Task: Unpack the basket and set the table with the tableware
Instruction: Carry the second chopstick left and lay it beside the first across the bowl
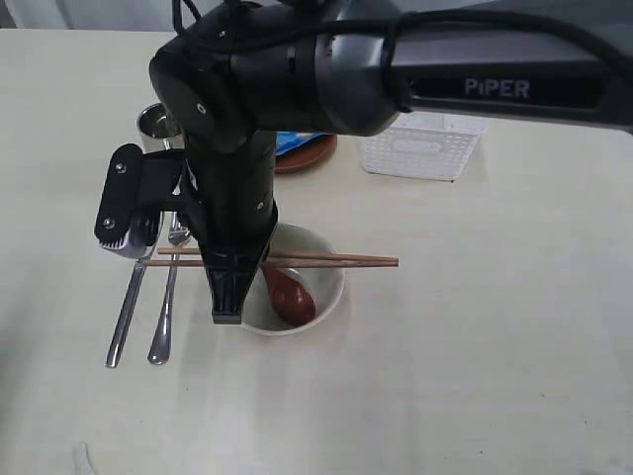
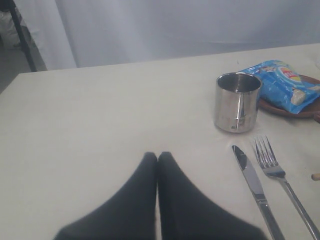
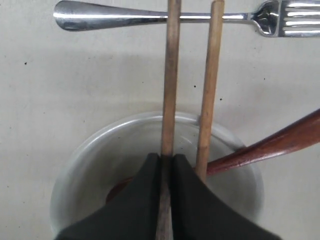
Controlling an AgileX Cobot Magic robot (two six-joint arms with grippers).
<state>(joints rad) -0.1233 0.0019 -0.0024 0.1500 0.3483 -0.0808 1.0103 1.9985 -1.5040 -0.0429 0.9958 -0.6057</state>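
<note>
The chopsticks (image 3: 170, 85) are crooked across the bowl, so my right gripper needs to let go of the chopstick it holds, then push it next to the other one from the bowl's near side (image 1: 269, 331).
My right gripper (image 3: 166, 157) is shut on one of the two wooden chopsticks (image 3: 171, 75); the other chopstick (image 3: 210, 85) lies just beside its finger. Both span the off-white bowl (image 3: 75, 170), which holds the reddish-brown spoon (image 3: 270, 145). In the exterior view the right gripper (image 1: 226, 312) points down at the bowl (image 1: 321, 297), with the chopsticks (image 1: 336, 260) across its rim. The knife (image 1: 127, 307) and fork (image 1: 166, 297) lie left of the bowl. My left gripper (image 2: 157, 156) is shut and empty over bare table (image 2: 90, 125), near the steel cup (image 2: 238, 101).
The white basket (image 1: 420, 143) stands at the back right. A blue chip bag (image 2: 282, 90) rests on the dark brown plate (image 2: 290, 109) right of the cup. The knife (image 2: 254, 182) and fork (image 2: 277, 175) lie beside the left gripper.
</note>
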